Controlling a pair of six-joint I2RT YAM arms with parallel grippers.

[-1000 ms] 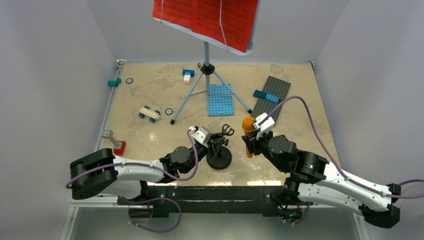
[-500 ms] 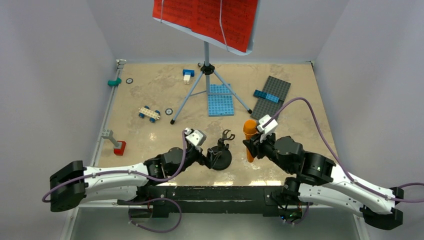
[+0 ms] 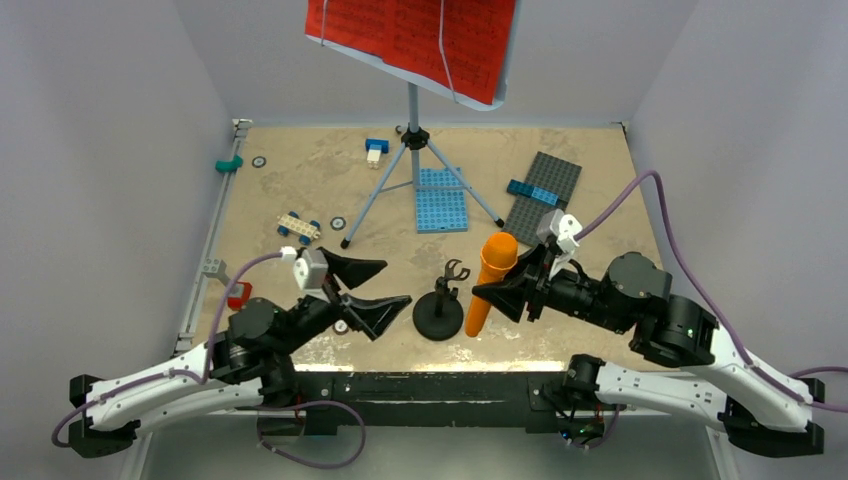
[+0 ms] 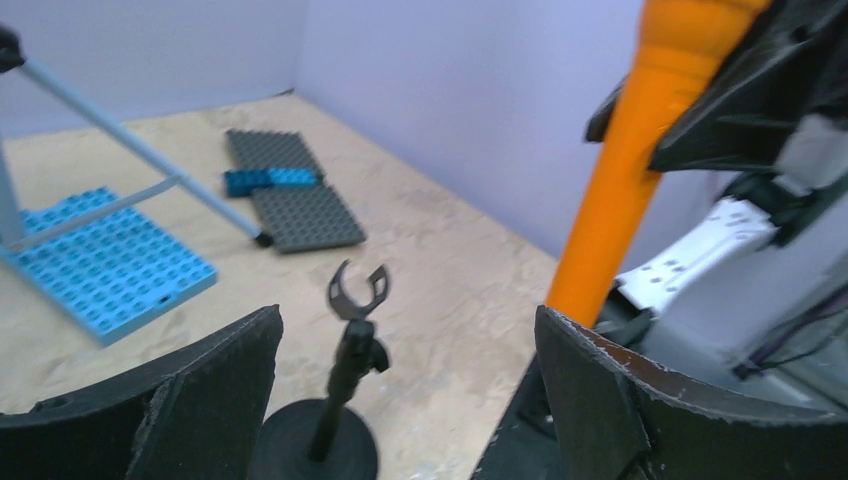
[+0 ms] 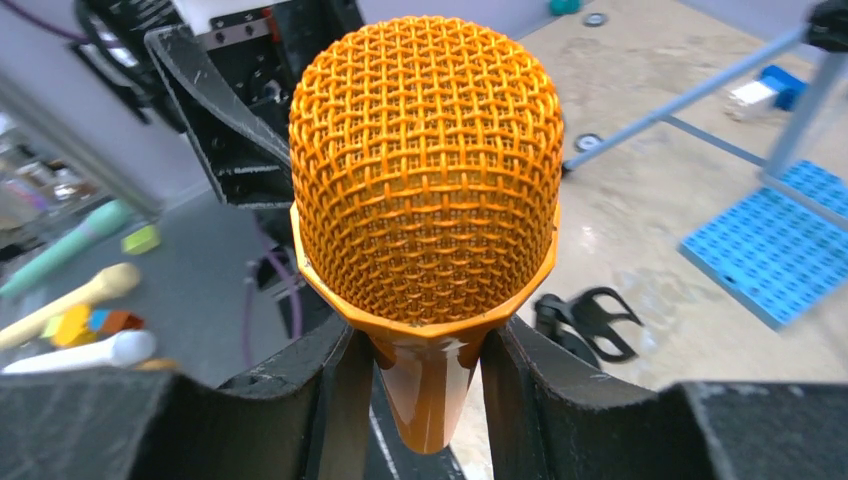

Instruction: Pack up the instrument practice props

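Note:
I should use my left gripper to take the orange toy microphone (image 3: 479, 314) and lay it in the space (image 3: 266, 236) beside the wheeled car, because my right gripper is holding it far from there.
The orange toy microphone (image 3: 490, 280) hangs tilted above the table with my right gripper (image 3: 500, 290) shut on its handle; its mesh head (image 5: 425, 170) fills the right wrist view above that gripper (image 5: 428, 360). The short black round-based stand (image 3: 438, 315) stands alone with an empty clip (image 4: 355, 295). Just left of it my left gripper (image 3: 395, 283) is wide open and holds nothing, and the stand shows between the jaws of that gripper (image 4: 408, 320). At the back stands the pale-blue music stand (image 3: 412, 120) carrying red sheet-music pages (image 3: 410, 35).
A blue studded plate (image 3: 441, 200) lies under the tripod legs, a grey plate (image 3: 545, 190) to its right. A small wheeled car (image 3: 299, 227) sits at the left, a red and grey brick piece (image 3: 238, 293) near the left edge. Walls enclose three sides.
My left gripper opened, let go of the black stand and drew back to the left. The right gripper swung the microphone to a tilt and rose.

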